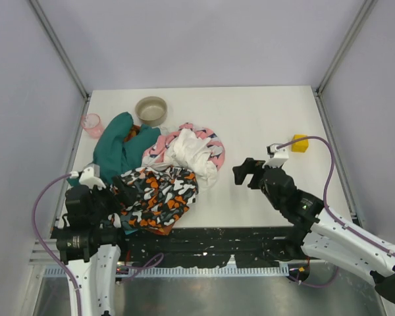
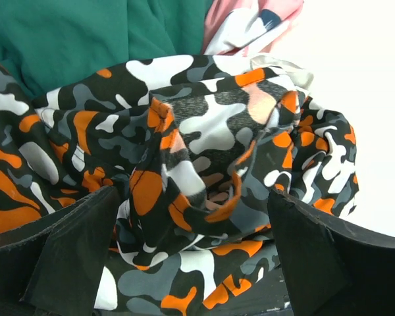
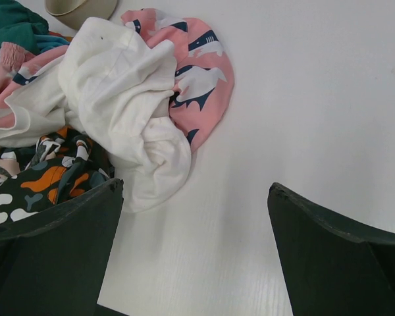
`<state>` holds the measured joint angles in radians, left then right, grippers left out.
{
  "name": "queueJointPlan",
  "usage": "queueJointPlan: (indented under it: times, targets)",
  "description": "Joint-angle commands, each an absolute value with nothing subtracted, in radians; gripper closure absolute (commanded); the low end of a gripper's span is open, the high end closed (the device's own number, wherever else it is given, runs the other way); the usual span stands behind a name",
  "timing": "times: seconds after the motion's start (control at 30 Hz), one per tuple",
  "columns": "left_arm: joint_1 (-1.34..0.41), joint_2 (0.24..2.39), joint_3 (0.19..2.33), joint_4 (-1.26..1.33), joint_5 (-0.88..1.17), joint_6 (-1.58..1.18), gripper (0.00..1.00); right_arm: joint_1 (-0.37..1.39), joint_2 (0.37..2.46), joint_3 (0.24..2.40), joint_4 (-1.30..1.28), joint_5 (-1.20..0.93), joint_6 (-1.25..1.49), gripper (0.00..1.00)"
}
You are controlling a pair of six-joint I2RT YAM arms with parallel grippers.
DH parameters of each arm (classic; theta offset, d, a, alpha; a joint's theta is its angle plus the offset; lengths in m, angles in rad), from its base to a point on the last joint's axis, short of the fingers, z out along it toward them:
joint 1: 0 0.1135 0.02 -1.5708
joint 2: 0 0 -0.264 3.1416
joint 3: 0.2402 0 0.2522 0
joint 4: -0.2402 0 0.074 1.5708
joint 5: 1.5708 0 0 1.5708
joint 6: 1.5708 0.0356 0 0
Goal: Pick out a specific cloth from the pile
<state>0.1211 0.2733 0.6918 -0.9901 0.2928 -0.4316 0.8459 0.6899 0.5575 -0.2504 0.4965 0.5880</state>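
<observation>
The blotched cloth's raised fold (image 2: 207,148) is on top and lined up with the left gripper's open fingers, so the left gripper carries on going toward the fold (image 2: 214,197) and closes there.
The pile (image 1: 159,164) lies left of the table's middle: a dark teal-green cloth (image 1: 118,148), a white cloth (image 1: 192,155) on a pink patterned one (image 1: 214,153), and an orange-black-white blotched cloth (image 1: 159,194) at the front. The cloth is hidden; a thin brighter blue strip (image 3: 52,44) shows by the teal fabric, and I cannot tell what it is. My left gripper (image 1: 117,189) (image 2: 192,197) is open, its fingers either side of a raised fold of the blotched cloth (image 2: 184,164). My right gripper (image 1: 247,172) (image 3: 194,187) is open over bare table, just right of the white cloth (image 3: 125,99).
A beige bowl (image 1: 151,110) stands behind the pile and a pink cup (image 1: 91,124) at the far left. A yellow block (image 1: 300,143) sits at the right by the wall. The black rail (image 1: 210,243) runs along the table's near edge.
</observation>
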Motion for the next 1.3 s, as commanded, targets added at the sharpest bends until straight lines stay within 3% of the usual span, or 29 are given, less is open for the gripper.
queueJointPlan:
  times: [0.0,0.13,0.3,0.4,0.47,0.53,0.7,0.8,0.93,1.03,1.1,1.17,1.2,1.23,1.27]
  targets:
    - [0.077,0.296,0.775,-1.002,0.346,-0.356,0.01,0.850,0.696,0.587,-0.189,0.492,0.545,0.05]
    - [0.040,0.324,0.677,-0.899,0.511,-0.446,0.00,0.848,0.716,0.600,-0.160,0.450,0.490,0.05]
    - [-0.101,0.425,0.621,-0.844,0.327,-0.534,0.00,0.850,0.729,0.615,-0.167,0.468,0.434,0.05]
    - [-0.285,0.556,0.634,-0.798,0.027,-0.645,0.01,0.848,0.745,0.614,-0.149,0.457,0.423,0.05]
    - [-0.452,0.728,0.641,-0.767,-0.168,-0.711,0.00,0.847,0.758,0.612,-0.141,0.466,0.413,0.05]
    - [-0.584,1.039,0.719,-0.773,-0.253,-0.732,0.00,0.848,0.770,0.614,-0.141,0.497,0.403,0.05]
    - [-0.730,1.611,1.012,-0.966,-0.448,-0.807,0.00,0.839,0.766,0.608,-0.149,0.446,0.402,0.05]
    - [-0.764,1.782,1.060,-0.927,-0.390,-0.811,0.00,0.835,0.750,0.585,-0.146,0.448,0.411,0.05]
    - [-0.765,1.802,0.962,-0.689,-0.217,-0.816,0.01,0.834,0.710,0.569,-0.147,0.466,0.408,0.05]
    - [-0.767,1.819,0.936,-0.663,-0.228,-0.836,0.03,0.834,0.675,0.554,-0.141,0.475,0.408,0.05]
    - [-0.769,1.847,0.931,-0.664,-0.242,-0.847,0.29,0.834,0.657,0.545,-0.141,0.488,0.410,0.05]
    - [-0.767,1.864,0.925,-0.649,-0.235,-0.850,0.50,0.834,0.643,0.537,-0.144,0.503,0.410,0.05]
    - [-0.765,1.868,0.919,-0.634,-0.230,-0.850,0.68,0.833,0.634,0.532,-0.149,0.506,0.411,0.05]
    - [-0.765,1.868,0.914,-0.626,-0.227,-0.850,0.94,0.831,0.630,0.532,-0.152,0.511,0.411,0.05]
    - [-0.767,1.864,0.914,-0.632,-0.233,-0.857,1.00,0.831,0.621,0.532,-0.159,0.511,0.413,0.05]
